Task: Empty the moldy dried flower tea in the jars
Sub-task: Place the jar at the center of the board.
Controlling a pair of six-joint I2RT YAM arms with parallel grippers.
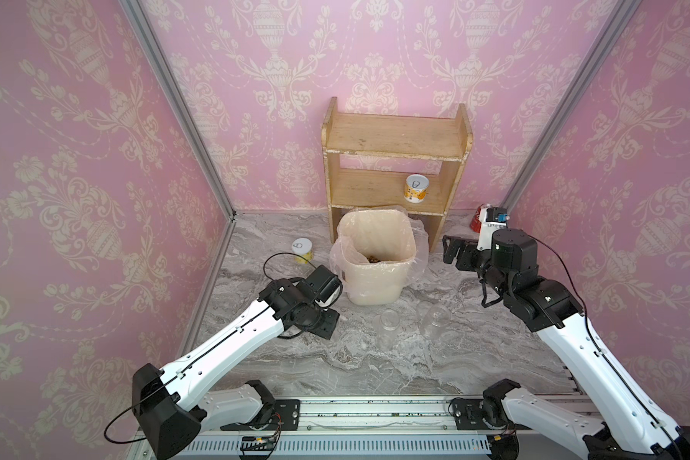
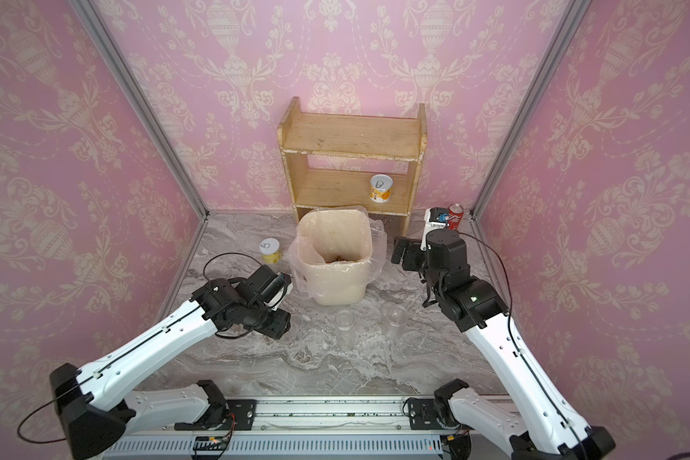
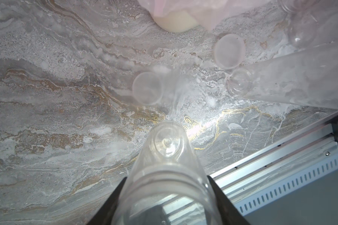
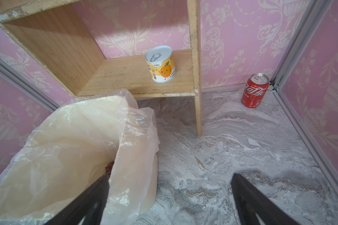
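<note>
My left gripper has the clear jar's base (image 3: 168, 143) facing down over marble free of lids (image 1: 334, 354). It should lower the jar next and let go once the jar stands.
My left gripper (image 3: 166, 177) is shut on a clear jar (image 3: 164, 152) near its mouth; the jar looks empty and is held low over the marble table. In the top views those jaws are hidden under the left wrist (image 1: 311, 302). Two more clear jars (image 1: 388, 322) (image 1: 439, 316) stand open and empty in front of the bin, in both top views. A small heap of brownish dried flower tea (image 1: 373, 259) (image 4: 110, 167) lies inside the lined bin (image 1: 375, 284). The right gripper (image 4: 169, 175) is open and empty, right of the bin.
Two translucent lids (image 3: 229, 51) (image 3: 147, 88) lie loose on the table by the jars. A wooden shelf (image 1: 395, 139) stands behind the bin, with a yellow tin (image 1: 416, 189) on it. Another tin (image 1: 302, 250) sits left of the bin, a red cola can (image 4: 255, 90) in the back right corner.
</note>
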